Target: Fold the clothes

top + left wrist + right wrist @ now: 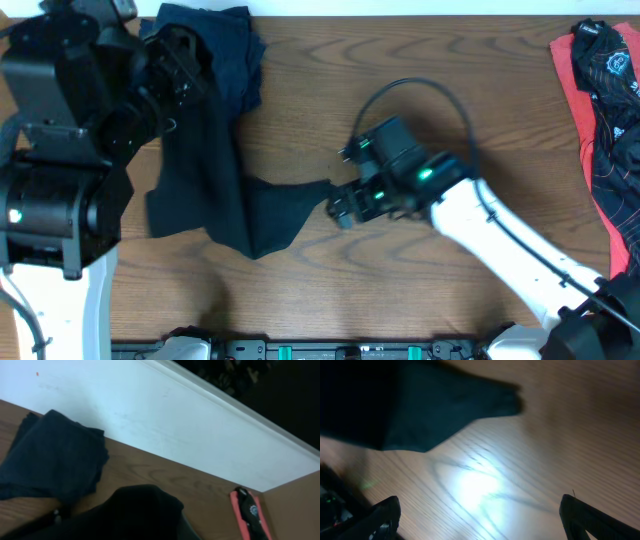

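Observation:
My right gripper's fingers are short of the dark T-shirt's corner [322,190], so my left gripper should raise the shirt while my right gripper reaches the hanging end [256,232].
A dark T-shirt [215,190] drapes from my left gripper [182,68] at the upper left down onto the table, one corner reaching right toward my right gripper [338,208]. The left gripper is shut on this shirt. In the left wrist view the black cloth [140,515] hides its jaws. My right gripper [480,510] stands open just off the shirt's corner [420,410], with bare wood between its fingers [375,520]. A folded dark navy garment [225,40] lies at the back, also in the left wrist view as the folded garment [50,460].
A heap of black and coral-red clothes [605,110] lies at the table's right edge, also seen as the red-edged heap [247,515]. A white wall [165,425] borders the back of the wooden table [440,60]. The left arm's bulk [55,170] covers the left side.

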You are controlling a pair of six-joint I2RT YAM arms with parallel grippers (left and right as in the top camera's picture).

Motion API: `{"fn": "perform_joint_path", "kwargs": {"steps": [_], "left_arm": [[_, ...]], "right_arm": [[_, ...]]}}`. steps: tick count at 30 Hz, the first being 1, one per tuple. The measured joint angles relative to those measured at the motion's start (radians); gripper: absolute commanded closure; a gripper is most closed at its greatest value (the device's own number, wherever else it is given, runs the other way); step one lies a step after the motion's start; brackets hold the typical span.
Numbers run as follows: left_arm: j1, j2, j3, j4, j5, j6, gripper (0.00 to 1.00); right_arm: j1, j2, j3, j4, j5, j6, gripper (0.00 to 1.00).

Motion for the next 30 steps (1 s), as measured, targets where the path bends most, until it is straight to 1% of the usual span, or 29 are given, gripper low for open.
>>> {"fn": "perform_joint_path", "kwargs": {"steps": [3,8,11,19,21,26,30], "left_arm": [[0.000,0.004,0.021,0.000,-0.037,0.010,0.94],[0.000,0.001,0.108,0.028,-0.098,0.029,0.94],[0.000,-0.003,0.142,0.054,-0.118,0.034,0.94],[0.000,-0.004,0.234,0.043,-0.127,0.029,0.94],[-0.003,-0.004,0.263,0.043,-0.127,0.025,0.94],[-0.032,-0.005,0.328,0.050,-0.131,0.011,0.94],[-0.041,-0.007,0.361,0.054,-0.135,0.007,0.94]], "right_arm": [[0.055,0.000,0.000,0.030,0.050,0.039,0.01],[0.062,0.000,0.000,0.103,0.097,0.083,0.01],[0.062,0.000,0.000,0.177,0.087,0.098,0.01],[0.062,0.000,0.000,0.415,0.031,0.168,0.01],[0.065,0.000,0.000,0.451,0.012,0.189,0.01],[0.107,0.000,0.000,0.479,-0.013,0.255,0.01],[0.201,0.000,0.000,0.484,-0.024,0.280,0.01]]}}
